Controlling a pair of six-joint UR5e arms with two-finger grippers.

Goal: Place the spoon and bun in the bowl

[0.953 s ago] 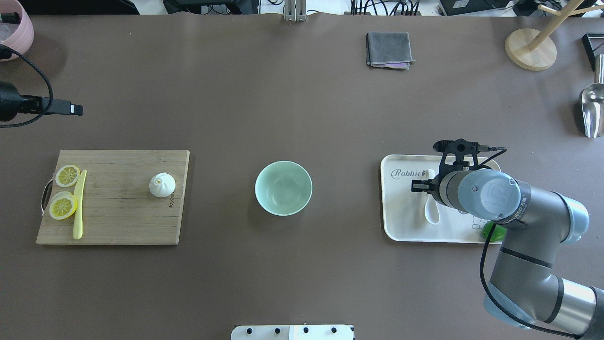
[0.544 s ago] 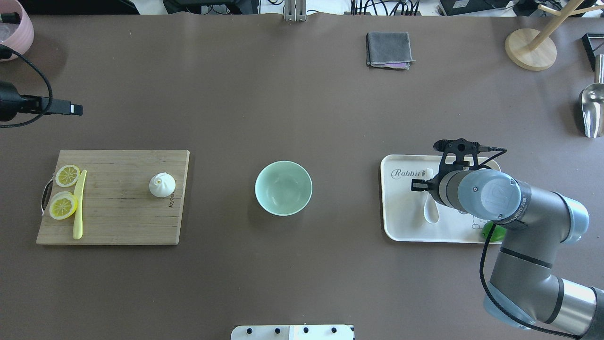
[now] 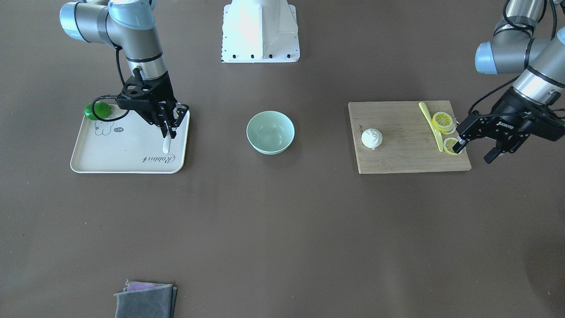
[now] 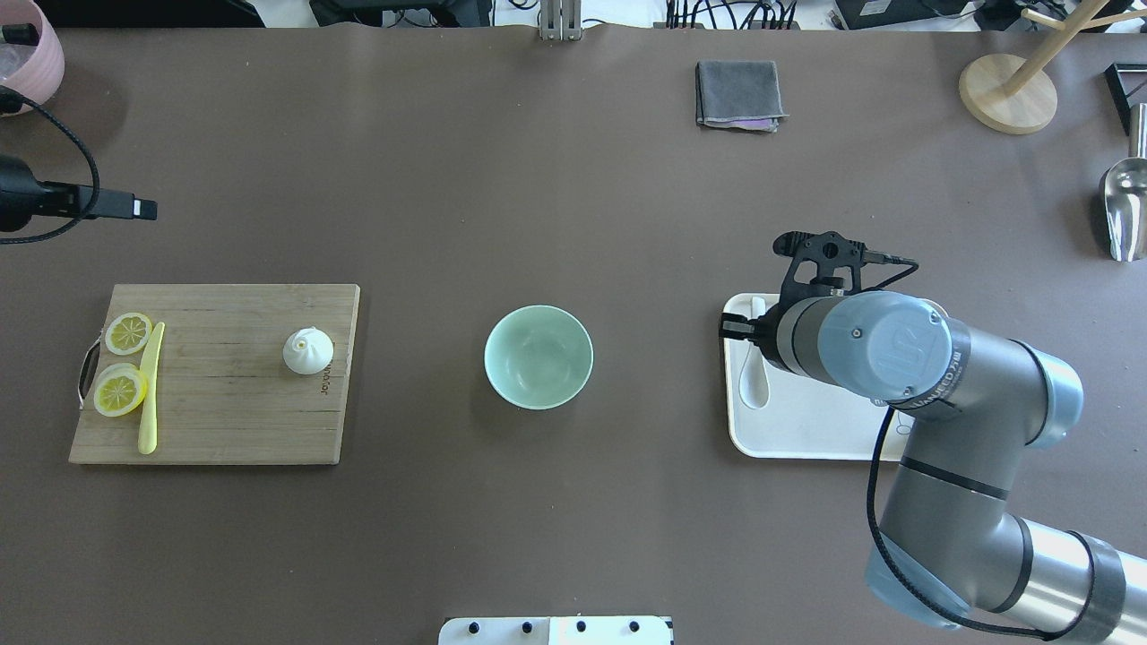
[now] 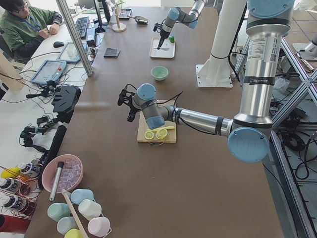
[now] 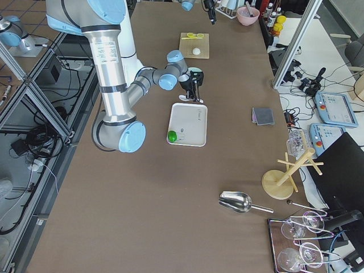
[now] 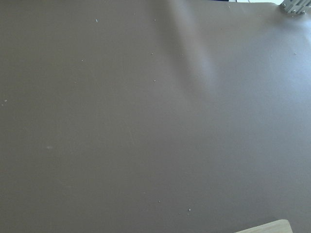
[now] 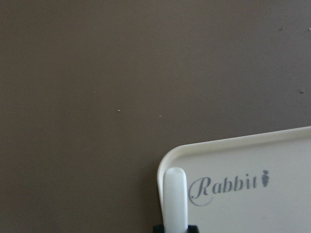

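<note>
My right gripper holds the white spoon's handle and should carry on until the free head is over the mint-green bowl (image 3: 270, 132).
The white spoon (image 4: 754, 383) hangs from my right gripper (image 4: 751, 330), which is shut on its handle over the left edge of the white tray (image 4: 806, 430). In the front view the right gripper (image 3: 170, 127) holds the spoon (image 3: 166, 145) handle-down. The handle (image 8: 175, 199) shows in the right wrist view. The mint-green bowl (image 4: 538, 356) stands empty at the table's middle. The white bun (image 4: 307, 350) sits on the wooden board (image 4: 224, 412). My left gripper (image 3: 474, 151) is open and empty, hovering beyond the board's far-left end.
Two lemon slices (image 4: 121, 391) and a yellow-green stick (image 4: 150, 394) lie on the board's left end. A green object (image 3: 97, 109) sits at the tray's corner. A grey cloth (image 4: 739, 94), a wooden stand base (image 4: 1008, 94) and a metal scoop (image 4: 1125, 206) lie at the back right.
My right gripper has moved left toward the bowl with the spoon, from the tray's middle to its left edge. The left arm has not moved.
</note>
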